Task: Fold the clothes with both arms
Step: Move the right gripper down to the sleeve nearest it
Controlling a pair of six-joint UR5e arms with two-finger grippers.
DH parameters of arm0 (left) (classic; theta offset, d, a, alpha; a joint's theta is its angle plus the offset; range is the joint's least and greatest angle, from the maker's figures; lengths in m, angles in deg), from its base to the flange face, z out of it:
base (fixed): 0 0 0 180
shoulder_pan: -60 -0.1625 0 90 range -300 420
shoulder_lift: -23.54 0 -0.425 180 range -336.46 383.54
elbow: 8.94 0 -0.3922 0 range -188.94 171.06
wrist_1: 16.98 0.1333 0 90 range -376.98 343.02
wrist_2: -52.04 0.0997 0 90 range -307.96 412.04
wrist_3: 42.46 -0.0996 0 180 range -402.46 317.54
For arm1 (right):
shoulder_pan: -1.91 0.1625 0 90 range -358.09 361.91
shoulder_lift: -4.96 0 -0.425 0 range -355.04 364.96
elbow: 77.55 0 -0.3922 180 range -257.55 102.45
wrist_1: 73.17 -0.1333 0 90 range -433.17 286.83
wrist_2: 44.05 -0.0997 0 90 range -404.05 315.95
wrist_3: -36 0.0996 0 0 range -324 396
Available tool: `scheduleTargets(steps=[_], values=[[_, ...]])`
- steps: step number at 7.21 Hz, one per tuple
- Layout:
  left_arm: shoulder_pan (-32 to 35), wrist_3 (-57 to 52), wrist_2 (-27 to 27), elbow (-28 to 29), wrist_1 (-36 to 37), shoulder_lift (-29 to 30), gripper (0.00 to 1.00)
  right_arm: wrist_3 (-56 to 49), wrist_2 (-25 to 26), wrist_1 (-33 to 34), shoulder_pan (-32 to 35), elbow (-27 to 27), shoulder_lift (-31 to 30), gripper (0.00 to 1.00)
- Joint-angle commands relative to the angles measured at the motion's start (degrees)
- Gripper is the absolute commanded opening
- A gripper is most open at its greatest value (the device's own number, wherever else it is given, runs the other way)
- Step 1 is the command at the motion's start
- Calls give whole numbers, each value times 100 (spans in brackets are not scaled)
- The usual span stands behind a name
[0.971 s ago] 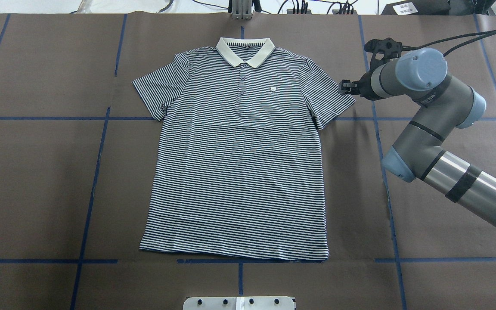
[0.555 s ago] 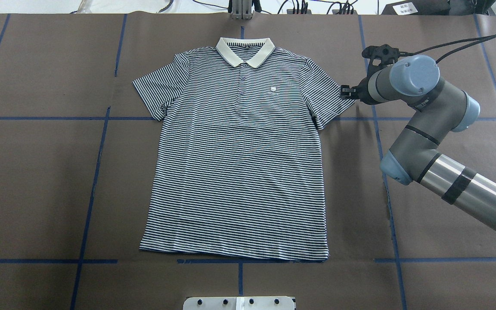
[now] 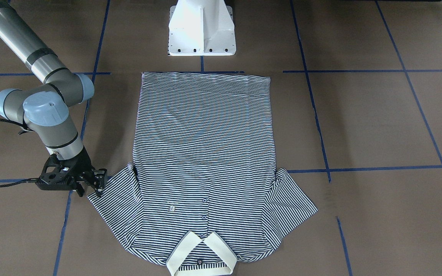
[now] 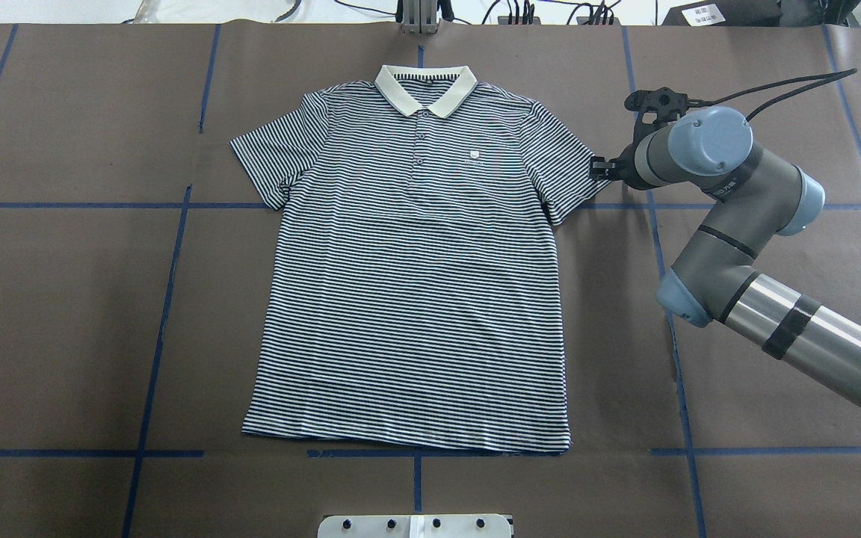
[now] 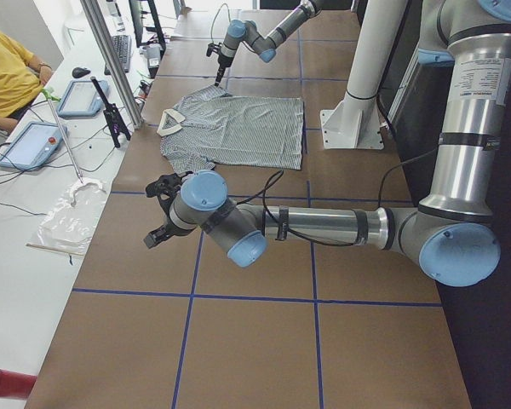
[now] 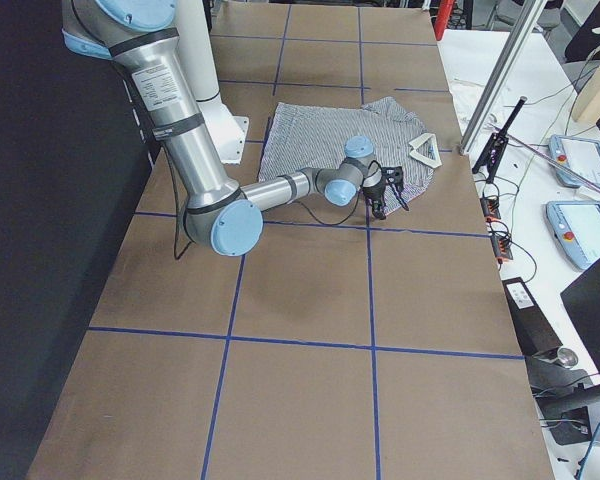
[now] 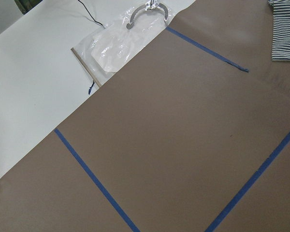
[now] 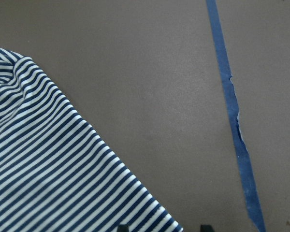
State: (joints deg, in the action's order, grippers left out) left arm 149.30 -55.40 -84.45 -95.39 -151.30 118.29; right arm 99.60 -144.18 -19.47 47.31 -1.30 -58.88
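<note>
I expect the sleeve point(image 3: 117, 207) to fold over flat and cover the chest emblem when I bring its hem inward, because the sleeve puckers limply along its seam point(image 3: 141, 197).
The striped polo shirt point(image 4: 415, 284) lies flat and face up on the brown table, its cream collar point(image 4: 424, 88) at the far side. It also shows in the front view point(image 3: 205, 145). My right gripper point(image 4: 601, 166) is low at the outer corner of the shirt's right-hand sleeve point(image 4: 576, 168), also seen in the front view point(image 3: 95, 184). In the right wrist view its fingertips point(image 8: 123, 227) stand apart, with the sleeve's hem corner point(image 8: 159, 217) between them. My left gripper point(image 5: 160, 213) shows only in the exterior left view, over bare table away from the shirt; I cannot tell whether it is open.
Blue tape lines point(image 4: 169, 299) grid the brown table cover. The white pedestal base point(image 3: 202, 30) stands at the shirt's hem side. A clear plastic bag with a hanger point(image 7: 121, 43) lies on the white bench beyond the table's far edge. A person in yellow point(image 5: 4, 68) sits there.
My right gripper has moved toward the shirt and lower, from a little outside the sleeve to its outer corner. The shirt has not moved.
</note>
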Motion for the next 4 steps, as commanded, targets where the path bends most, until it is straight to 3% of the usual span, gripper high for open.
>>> scheduleTargets(steps=[1,4], values=[[0,2,0,23,-111,-17,100,3,2,0,-4,-5,3,39],[0,2,0,49,-174,-17,100,3,2,0,-4,-14,3,2]])
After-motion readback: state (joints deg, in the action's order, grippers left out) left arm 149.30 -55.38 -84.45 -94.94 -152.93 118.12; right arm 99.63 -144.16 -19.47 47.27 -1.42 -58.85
